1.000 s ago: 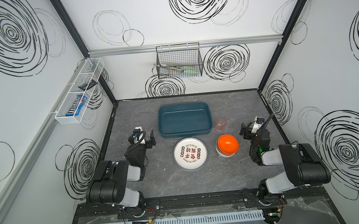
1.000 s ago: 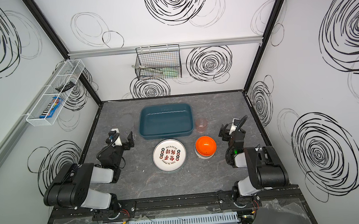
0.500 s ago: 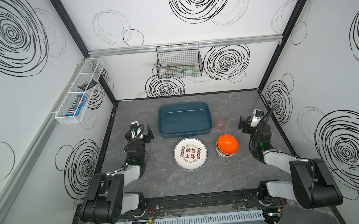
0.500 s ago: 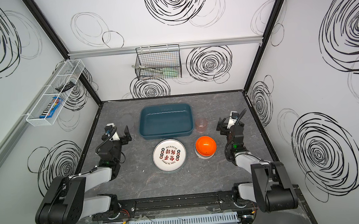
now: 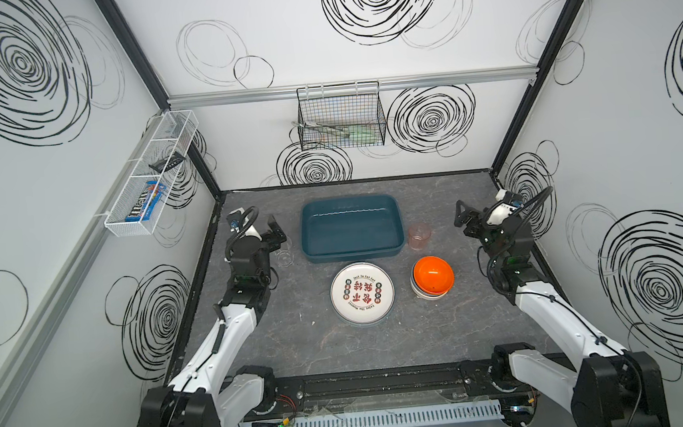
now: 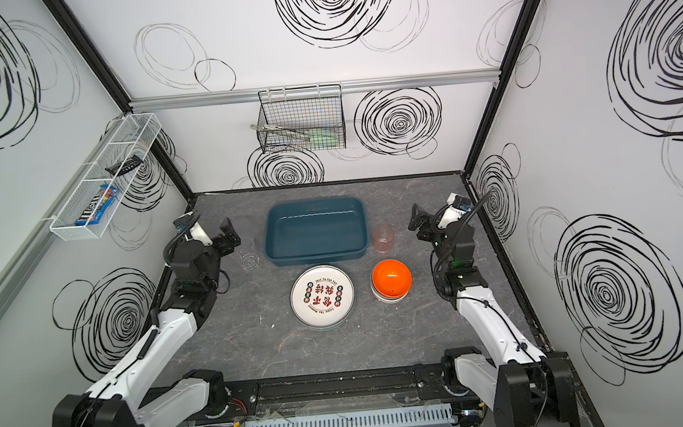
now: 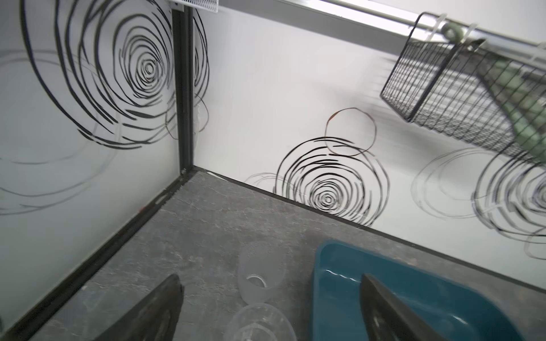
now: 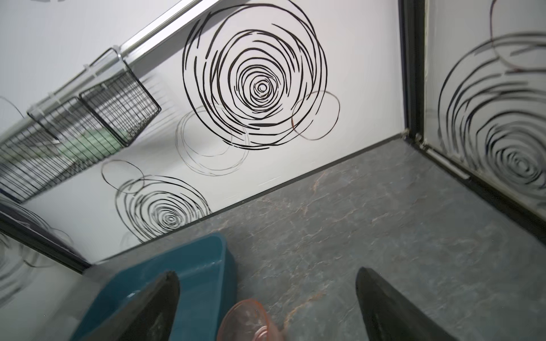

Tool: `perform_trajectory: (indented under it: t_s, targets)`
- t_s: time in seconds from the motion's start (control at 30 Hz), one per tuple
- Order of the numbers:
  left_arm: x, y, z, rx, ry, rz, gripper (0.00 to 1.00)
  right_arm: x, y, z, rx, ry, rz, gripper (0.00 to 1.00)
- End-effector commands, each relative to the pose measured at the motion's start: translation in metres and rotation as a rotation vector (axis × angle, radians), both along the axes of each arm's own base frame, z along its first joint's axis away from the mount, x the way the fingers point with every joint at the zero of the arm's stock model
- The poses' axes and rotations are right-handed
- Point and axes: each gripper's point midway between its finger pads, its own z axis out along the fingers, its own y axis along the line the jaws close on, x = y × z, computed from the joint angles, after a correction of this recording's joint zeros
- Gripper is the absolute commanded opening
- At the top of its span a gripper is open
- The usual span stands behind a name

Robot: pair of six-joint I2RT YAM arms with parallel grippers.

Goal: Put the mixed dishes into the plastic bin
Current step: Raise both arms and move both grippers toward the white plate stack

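My right gripper should slide the white plate (image 5: 362,293) into my left gripper's open fingers by pushing the rim (image 5: 387,277) beside the bowls, because the plate lies flush on its stack.
The teal plastic bin (image 5: 350,230) (image 6: 315,232) stands empty at the back middle. In front of it lie a white plate (image 5: 362,293) (image 6: 322,295) with red and black characters and a stack of bowls topped by an orange bowl (image 5: 432,276) (image 6: 391,278). A pink tumbler (image 5: 419,236) (image 8: 248,319) stands right of the bin. A clear glass (image 5: 283,256) (image 7: 260,323) and a frosted glass (image 7: 261,277) stand to its left. My left gripper (image 5: 270,234) (image 7: 271,280) hangs open above the glasses. My right gripper (image 5: 463,215) (image 8: 267,274) is open, right of the tumbler.
A black wire basket (image 5: 340,116) hangs on the back wall and a white mesh tray (image 5: 149,175) on the left wall, both above the table. Enclosure walls close in the dark stone tabletop (image 5: 300,343) on three sides.
Both arms have unfolded from their low resting poses and risen, lifting the grippers higher beside the bin. Both grippers stayed open; no dish has moved.
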Motion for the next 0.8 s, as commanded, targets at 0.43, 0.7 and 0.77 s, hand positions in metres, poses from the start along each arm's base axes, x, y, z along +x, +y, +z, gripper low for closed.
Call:
perform_trajectory:
  t_s: [0.43, 0.7, 0.77]
  targets:
    - [-0.035, -0.093, -0.017, -0.455, 0.238, -0.447, 0.86, -0.007, 0.093, -0.019, 0.215, 0.379, 0.478, 0.6]
    - [-0.087, -0.127, -0.091, -0.468, 0.563, -0.523, 0.73, -0.029, 0.162, -0.045, 0.05, 0.588, 0.677, 0.47]
    - [-0.098, -0.132, -0.106, -0.488, 0.607, -0.536, 0.71, -0.036, 0.176, -0.051, -0.009, 0.624, 0.707, 0.46]
